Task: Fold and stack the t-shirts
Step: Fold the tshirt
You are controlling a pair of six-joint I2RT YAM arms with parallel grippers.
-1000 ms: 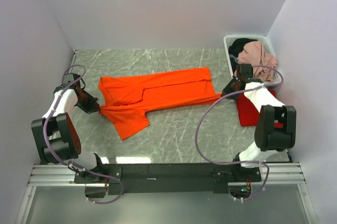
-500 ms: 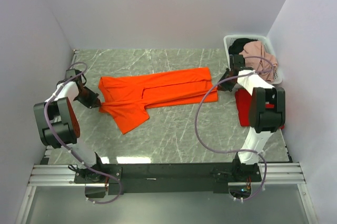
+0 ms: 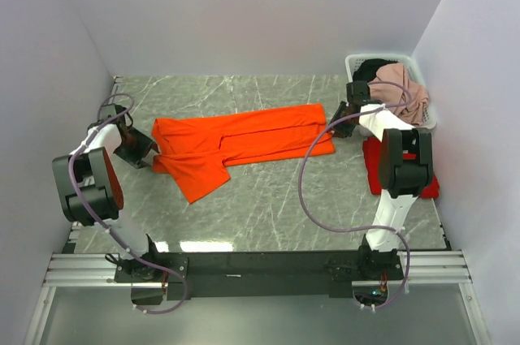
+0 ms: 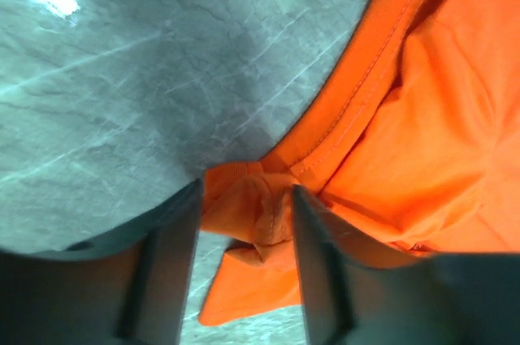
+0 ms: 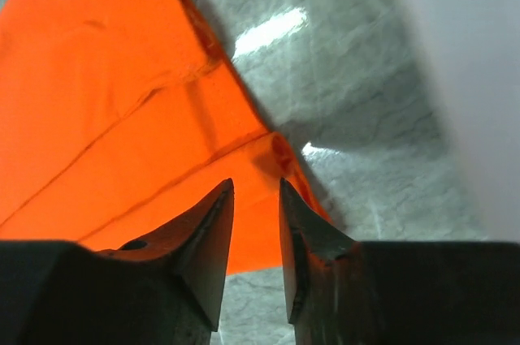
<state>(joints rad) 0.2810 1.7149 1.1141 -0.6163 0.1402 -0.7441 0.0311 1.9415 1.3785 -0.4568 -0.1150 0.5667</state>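
The orange t-shirt's sleeve (image 3: 200, 183) pokes out beyond the strip's front edge, so next my left gripper folds the sleeve back onto the strip (image 3: 192, 130) before any more folding.
The orange t-shirt (image 3: 244, 138) lies folded into a long strip across the middle of the table, one sleeve sticking out toward the front left. My left gripper (image 3: 145, 150) sits at its left end. Its jaws are open around a loose bunch of orange cloth (image 4: 252, 211), with table showing beside the left finger (image 4: 175, 256). My right gripper (image 3: 336, 124) hovers at the strip's right end, its jaws a little apart and empty above the orange hem (image 5: 268, 158). The red t-shirt (image 3: 373, 173) lies folded at the right, partly hidden under my right arm.
A white laundry basket (image 3: 351, 69) stands in the back right corner, holding pink and dark clothes (image 3: 398, 85). Walls close the table in on the left, back and right. The arm bases and a metal rail run along the near edge.
Both grippers went from shut on the orange shirt's ends to open. The right gripper moved toward the back, and the shirt's right corner dropped flat. The left gripper shifted slightly back.
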